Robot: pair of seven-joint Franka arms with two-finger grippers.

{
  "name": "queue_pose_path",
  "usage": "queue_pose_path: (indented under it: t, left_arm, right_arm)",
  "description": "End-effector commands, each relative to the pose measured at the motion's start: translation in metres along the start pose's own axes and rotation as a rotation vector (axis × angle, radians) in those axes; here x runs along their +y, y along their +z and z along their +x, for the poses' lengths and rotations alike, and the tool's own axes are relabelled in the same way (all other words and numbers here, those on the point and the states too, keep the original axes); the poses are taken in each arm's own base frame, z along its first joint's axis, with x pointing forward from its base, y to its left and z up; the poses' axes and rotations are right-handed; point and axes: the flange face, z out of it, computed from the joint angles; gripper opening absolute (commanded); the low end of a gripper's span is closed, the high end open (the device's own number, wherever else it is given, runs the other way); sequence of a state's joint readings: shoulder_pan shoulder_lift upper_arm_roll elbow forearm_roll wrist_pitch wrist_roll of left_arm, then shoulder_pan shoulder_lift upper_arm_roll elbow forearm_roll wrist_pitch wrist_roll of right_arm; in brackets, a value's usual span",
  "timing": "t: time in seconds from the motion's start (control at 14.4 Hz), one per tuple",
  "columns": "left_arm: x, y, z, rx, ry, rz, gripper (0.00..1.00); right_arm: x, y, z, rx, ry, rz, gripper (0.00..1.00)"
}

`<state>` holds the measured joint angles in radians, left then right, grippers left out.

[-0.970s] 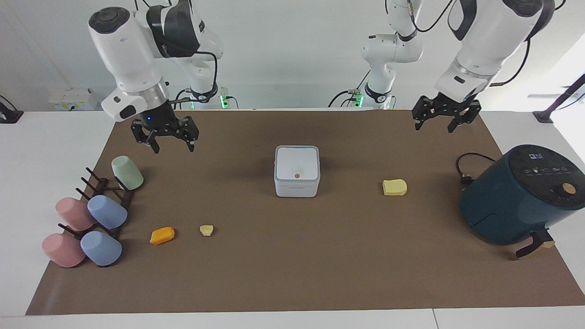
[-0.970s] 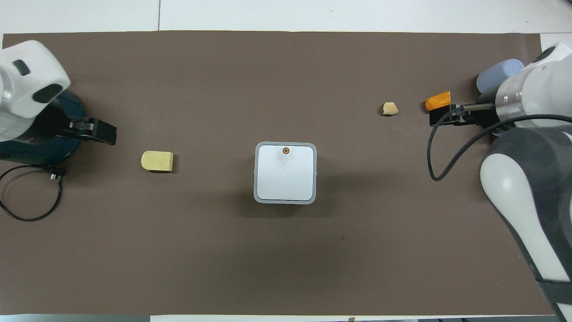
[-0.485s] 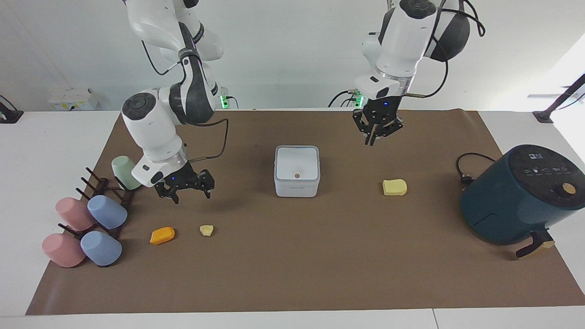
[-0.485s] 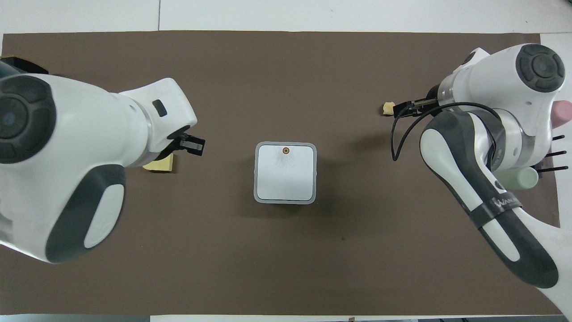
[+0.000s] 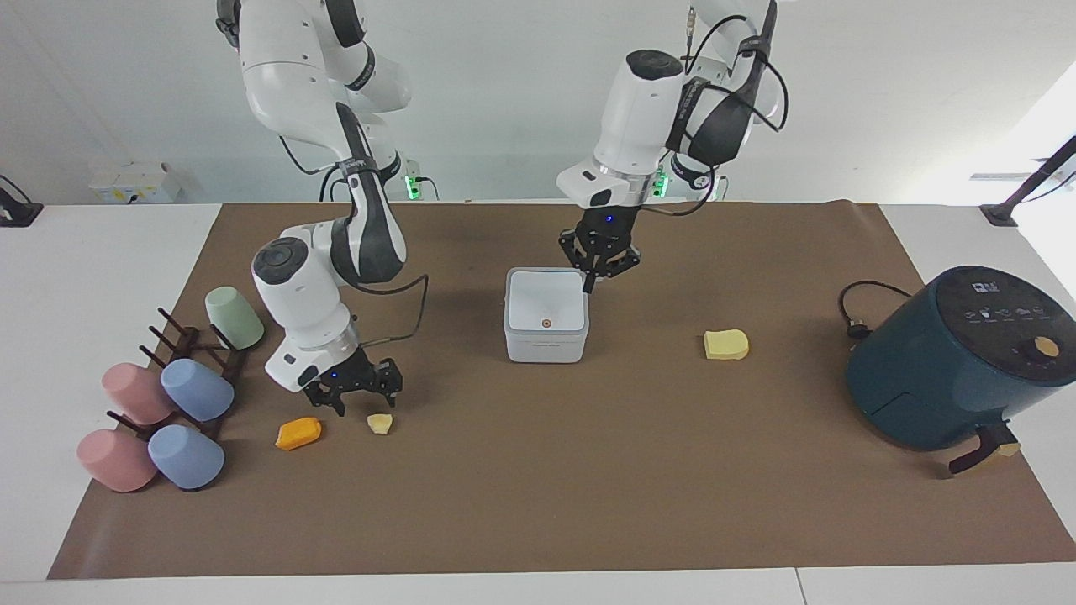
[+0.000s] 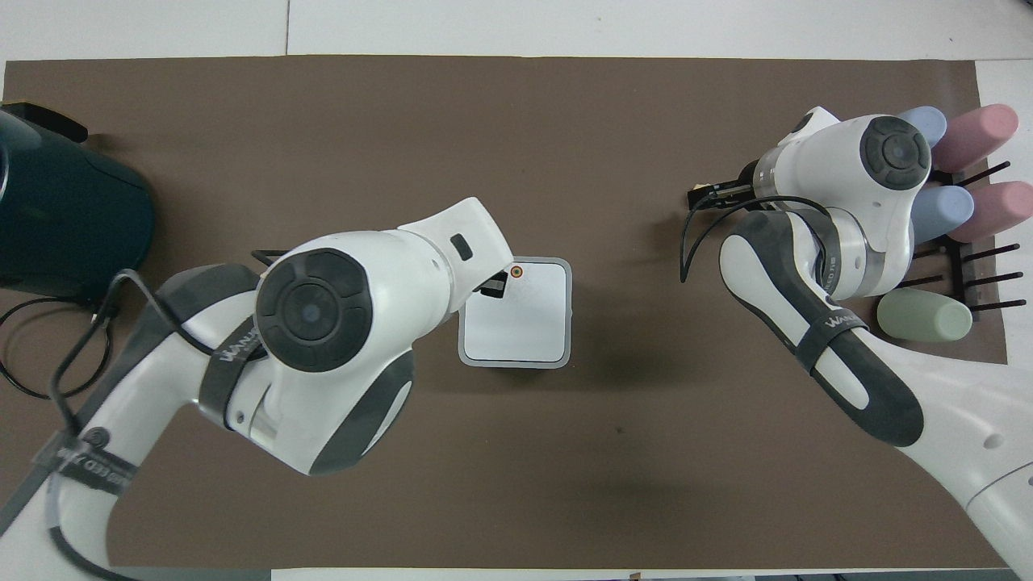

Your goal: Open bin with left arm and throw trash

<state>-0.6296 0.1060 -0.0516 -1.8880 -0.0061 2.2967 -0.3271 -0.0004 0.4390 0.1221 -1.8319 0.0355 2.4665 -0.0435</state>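
The closed lid (image 6: 523, 319) is covering the inside of the white bin (image 6: 516, 358), so I should expect to find other scraps hidden in there when I open it.
The white bin (image 5: 545, 315) stands mid-mat with its lid down, the orange-brown dot (image 5: 546, 321) on the lid's edge farther from the robots. My left gripper (image 5: 591, 284) hangs over the bin's far corner on the left arm's side, fingers together; in the overhead view its tip (image 6: 494, 287) lies over the lid (image 6: 520, 323) close to the dot (image 6: 516, 272). My right gripper (image 5: 363, 407) is open and low over the mat, between the orange chunk (image 5: 298, 433) and the tiny pale yellow chunk (image 5: 380, 423). The bread-shaped piece (image 5: 726, 344) lies toward the left arm's end.
A dark teal air fryer (image 5: 958, 357) with a black cable (image 5: 857, 307) stands at the left arm's end. Pastel cups on a dark rack (image 5: 168, 395) lie at the right arm's end. In the overhead view both arms cover the three scraps.
My left gripper swung from the left arm's end of the table to over the bin and its fingers came together. My right gripper came down and moved away from the robots to just above the two small scraps.
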Motion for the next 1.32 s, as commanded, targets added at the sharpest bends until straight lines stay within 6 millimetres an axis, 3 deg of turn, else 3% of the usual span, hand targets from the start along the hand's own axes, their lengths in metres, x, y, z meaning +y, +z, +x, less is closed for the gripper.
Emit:
queue_pose_path:
  t: [0.0, 0.28, 0.42, 0.62, 0.69, 0.76, 0.83, 0.9, 1.04, 1.25]
  left_arm:
    - [0.018, 0.030, 0.000, 0.019, -0.023, -0.016, 0.00]
    - [0.032, 0.061, -0.001, 0.049, -0.018, -0.037, 0.00]
    - [0.031, 0.071, -0.006, 0.035, -0.014, -0.032, 0.00]
    - [0.027, 0.089, -0.016, -0.012, -0.004, -0.013, 0.00]
    - [0.027, 0.089, -0.018, -0.031, -0.006, -0.005, 0.00]
    - [0.025, 0.082, -0.020, -0.066, -0.005, 0.009, 0.00]
    - [0.023, 0.063, -0.021, -0.081, -0.005, 0.017, 0.00]
    - [0.017, 0.047, -0.023, -0.103, -0.014, 0.029, 0.00]
    - [0.004, 0.020, -0.028, -0.157, -0.030, 0.056, 0.00]
    - [-0.047, -0.014, -0.025, -0.204, -0.123, 0.094, 0.00]
  right_arm:
    - [-0.019, 0.006, 0.012, 0.034, 0.009, 0.018, 0.84]
    - [-0.025, 0.020, 0.010, 0.055, -0.029, 0.004, 0.80]
    - [-0.018, 0.023, 0.008, 0.049, -0.075, -0.034, 0.70]
    - [-0.019, 0.028, 0.001, 0.041, -0.103, -0.039, 0.68]
    - [-0.019, 0.030, -0.001, 0.035, -0.103, -0.039, 0.57]
    - [-0.019, 0.030, -0.001, 0.027, -0.103, -0.039, 0.40]
    - [-0.018, 0.028, -0.001, 0.018, -0.104, -0.040, 0.16]
    - [-0.014, 0.026, -0.001, -0.011, -0.101, -0.042, 0.00]
    - [-0.012, 0.017, 0.004, -0.058, -0.094, -0.042, 0.00]
    - [-0.019, -0.011, 0.010, -0.100, -0.095, -0.044, 0.00]
